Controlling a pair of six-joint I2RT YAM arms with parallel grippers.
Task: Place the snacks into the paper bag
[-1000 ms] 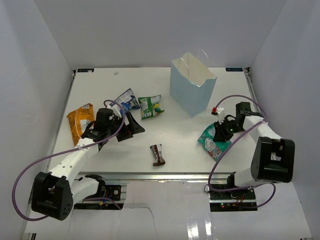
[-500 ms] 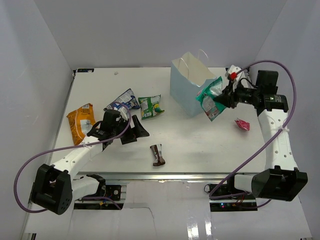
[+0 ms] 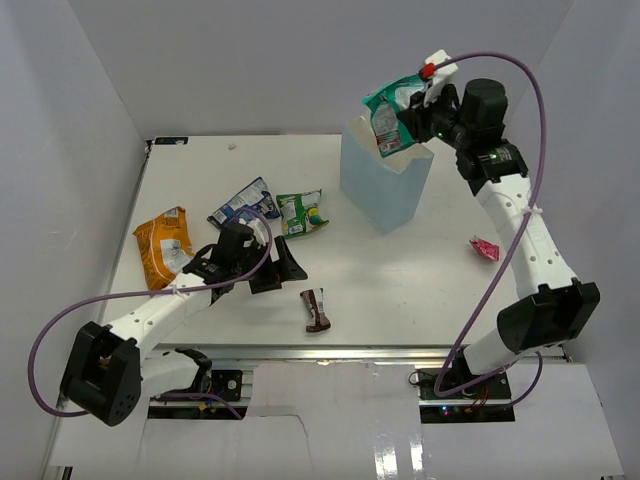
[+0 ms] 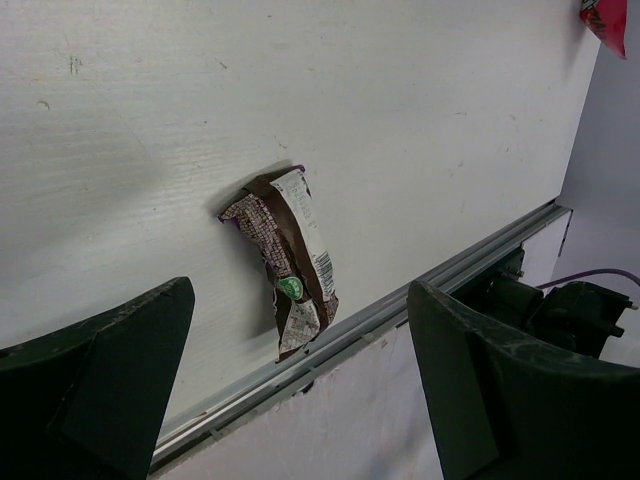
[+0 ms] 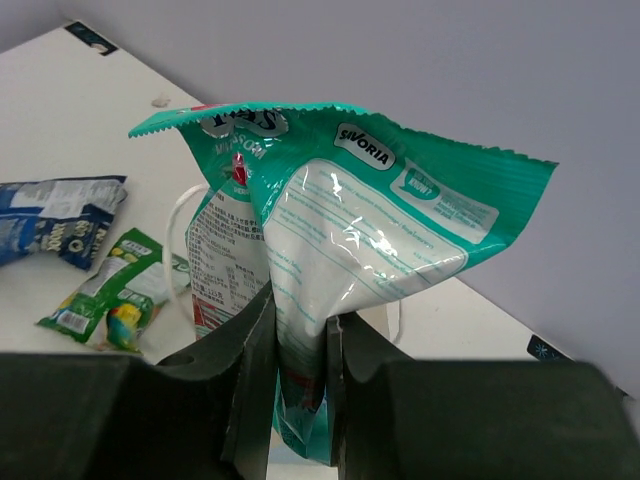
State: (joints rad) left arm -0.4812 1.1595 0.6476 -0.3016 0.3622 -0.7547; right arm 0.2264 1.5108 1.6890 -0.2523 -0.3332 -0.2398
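My left gripper will lift the dark brown bar (image 3: 316, 310) by its middle, so the bar's wrapper will then squeeze narrow between the fingers and spread out above them.
My right gripper (image 3: 412, 120) is shut on a teal-green snack packet (image 3: 387, 112), which it holds in the air just above the open top of the upright light blue paper bag (image 3: 383, 188). In the right wrist view the packet (image 5: 350, 220) is pinched between the fingers (image 5: 250, 350) of the gripper (image 5: 298, 335), with a white bag handle (image 5: 180, 240) behind it. My left gripper (image 3: 283, 268) is open, low over the table, just left of the dark brown bar (image 3: 316, 308). In the left wrist view the bar (image 4: 285, 260) lies ahead of the gripper (image 4: 300, 300), untouched.
An orange chip bag (image 3: 162, 243) lies at the left. A blue-and-white packet (image 3: 243, 203) and a green-and-white packet (image 3: 301, 213) lie left of the bag. A small red packet (image 3: 483, 247) lies at the right. The brown bar is near the table's front rail (image 4: 400, 310).
The right arm lifted the teal packet from the table at the right up over the bag's mouth. The left gripper slid right toward the brown bar, still open.
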